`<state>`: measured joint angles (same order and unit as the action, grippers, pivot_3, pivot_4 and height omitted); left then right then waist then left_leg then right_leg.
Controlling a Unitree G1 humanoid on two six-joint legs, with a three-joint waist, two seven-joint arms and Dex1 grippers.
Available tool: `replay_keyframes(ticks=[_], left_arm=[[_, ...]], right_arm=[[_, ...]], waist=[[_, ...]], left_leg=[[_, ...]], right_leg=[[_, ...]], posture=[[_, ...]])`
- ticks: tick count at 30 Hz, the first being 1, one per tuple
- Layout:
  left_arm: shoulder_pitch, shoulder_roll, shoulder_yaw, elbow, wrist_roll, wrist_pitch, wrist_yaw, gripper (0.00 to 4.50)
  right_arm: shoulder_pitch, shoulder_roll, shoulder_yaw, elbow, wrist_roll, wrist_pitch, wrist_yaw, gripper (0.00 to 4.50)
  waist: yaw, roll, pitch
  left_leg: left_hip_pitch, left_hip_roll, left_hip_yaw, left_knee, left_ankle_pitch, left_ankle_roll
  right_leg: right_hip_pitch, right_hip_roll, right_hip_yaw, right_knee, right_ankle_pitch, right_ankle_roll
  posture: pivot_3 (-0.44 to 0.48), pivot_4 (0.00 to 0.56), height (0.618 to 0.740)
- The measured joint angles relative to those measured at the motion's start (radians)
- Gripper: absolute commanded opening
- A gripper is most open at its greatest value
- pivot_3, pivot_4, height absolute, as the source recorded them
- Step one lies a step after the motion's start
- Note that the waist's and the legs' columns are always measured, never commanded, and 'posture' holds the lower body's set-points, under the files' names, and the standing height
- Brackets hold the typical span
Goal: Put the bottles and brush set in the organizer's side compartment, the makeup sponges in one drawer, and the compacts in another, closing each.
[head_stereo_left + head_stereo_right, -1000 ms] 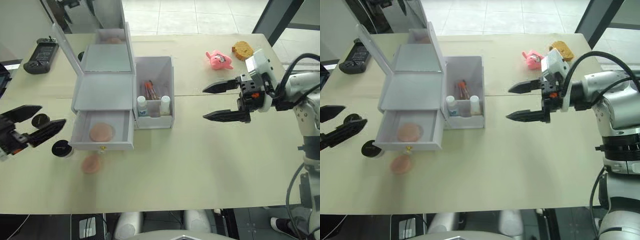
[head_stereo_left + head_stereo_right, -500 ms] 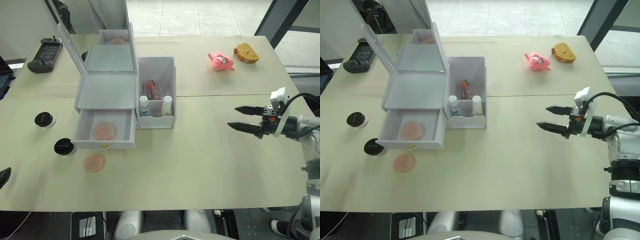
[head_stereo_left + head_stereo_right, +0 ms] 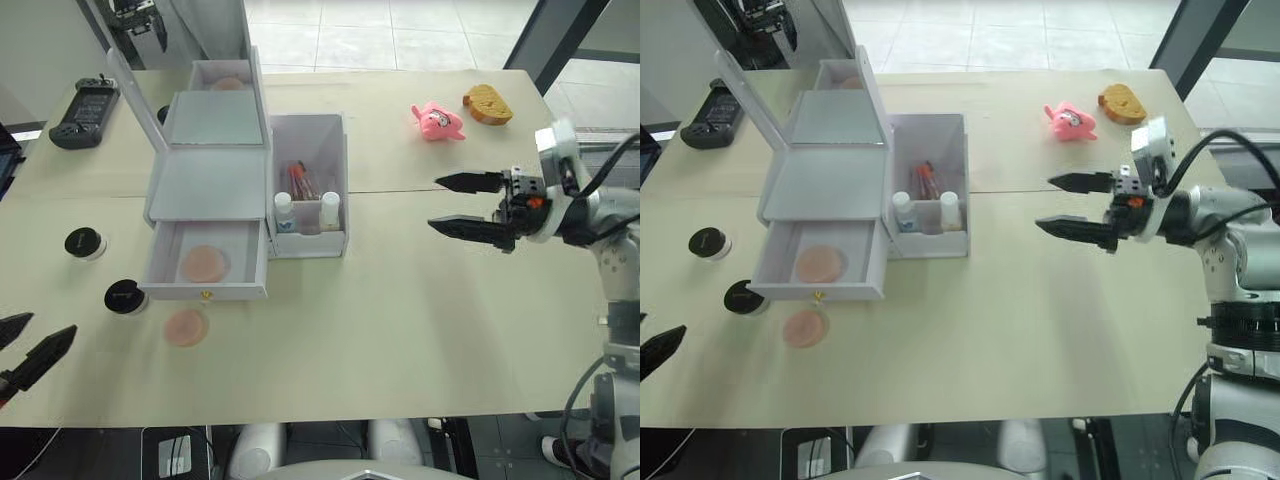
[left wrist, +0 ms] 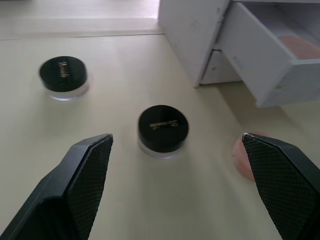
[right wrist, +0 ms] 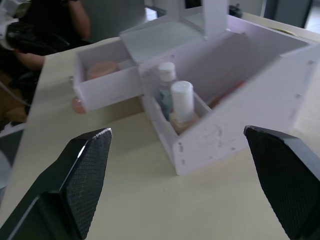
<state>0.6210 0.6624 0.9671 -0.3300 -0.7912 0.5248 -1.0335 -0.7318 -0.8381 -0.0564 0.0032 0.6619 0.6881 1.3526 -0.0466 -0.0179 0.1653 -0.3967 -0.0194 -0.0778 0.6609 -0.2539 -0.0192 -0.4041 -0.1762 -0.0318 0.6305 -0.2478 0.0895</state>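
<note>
My gripper will slide the panel (image 4: 221, 69) beneath the open drawer straight out as a lower drawer when I pull it, because a dark gap (image 4: 217, 50) is at its top.
The organizer (image 3: 208, 186) stands with its mirror lid up and its upper drawer (image 3: 207, 266) pulled out, one pink makeup sponge (image 3: 205, 263) inside. The other sponge (image 3: 186, 327) lies on the table in front of the drawer. In the side compartment (image 3: 312, 235) stand both bottles, the clear one (image 5: 165, 82) and the cream one (image 5: 182, 100), with the brush set (image 3: 301, 180) behind them. Two compacts (image 4: 162, 127) (image 4: 63, 75) sit on the table left of the drawer. My left gripper (image 3: 52, 323) is open near the front left edge. My right gripper (image 3: 434, 202) hangs open and empty, right of the organizer.
A pink plush toy (image 3: 438, 120) and a brown sponge-like piece (image 3: 487, 103) lie at the far right. A black handheld device (image 3: 82, 105) rests at the far left. A person in dark clothes (image 5: 55, 25) is beyond the table's left side.
My left gripper dropped from beside the compacts to the front left corner. My right gripper sank toward the right edge, then came back up toward the organizer. The table's objects stayed put.
</note>
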Motion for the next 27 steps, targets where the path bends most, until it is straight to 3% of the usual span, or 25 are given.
replay_keyframes(ticks=[4,8,16,23,27], left_arm=[[0.049,-0.041,-0.034,-0.158,-0.042,0.021,0.017,4.47],[0.064,-0.131,-0.111,-0.278,-0.03,-0.006,0.092,4.47],[0.08,-0.306,-0.303,-0.363,0.153,-0.107,0.295,4.47],[-0.011,-0.258,-0.533,-0.368,0.314,0.034,0.507,4.47],[-0.092,-0.23,-0.57,-0.368,0.34,0.123,0.593,4.47]], right_arm=[[-0.173,-0.002,0.082,-0.089,0.03,0.107,0.027,4.5],[-0.321,0.033,0.157,-0.071,0.049,0.216,0.043,4.5],[-0.351,0.012,0.221,-0.071,0.043,0.234,0.137,4.5],[-0.392,0.062,0.219,-0.006,0.008,0.193,0.105,4.5],[-0.396,0.06,0.207,0.004,0.002,0.19,0.103,4.5]], waist=[[0.012,0.0,0.0],[0.024,-0.001,0.0],[0.035,-0.002,-0.001],[0.035,-0.002,-0.001],[0.034,-0.002,-0.001]], left_leg=[[0.0,0.0,-0.001,0.0,0.0,0.0],[0.0,0.0,-0.001,0.001,0.0,0.0],[-0.001,-0.001,0.0,0.003,0.0,0.0],[-0.001,-0.001,-0.001,0.003,0.0,0.0],[-0.001,-0.001,-0.001,0.003,0.0,0.0]], right_leg=[[0.001,0.0,-0.002,-0.001,0.0,0.0],[0.001,0.0,-0.001,-0.001,0.0,0.0],[0.001,0.0,-0.002,-0.001,0.0,0.0],[0.001,0.0,-0.001,0.001,0.0,0.0],[0.0,0.0,-0.002,0.001,0.0,0.0]], posture=[[0.0,0.15,0.74],[0.0,0.15,0.74],[0.0,0.15,0.74],[0.0,0.15,0.74],[0.0,0.15,0.74]])
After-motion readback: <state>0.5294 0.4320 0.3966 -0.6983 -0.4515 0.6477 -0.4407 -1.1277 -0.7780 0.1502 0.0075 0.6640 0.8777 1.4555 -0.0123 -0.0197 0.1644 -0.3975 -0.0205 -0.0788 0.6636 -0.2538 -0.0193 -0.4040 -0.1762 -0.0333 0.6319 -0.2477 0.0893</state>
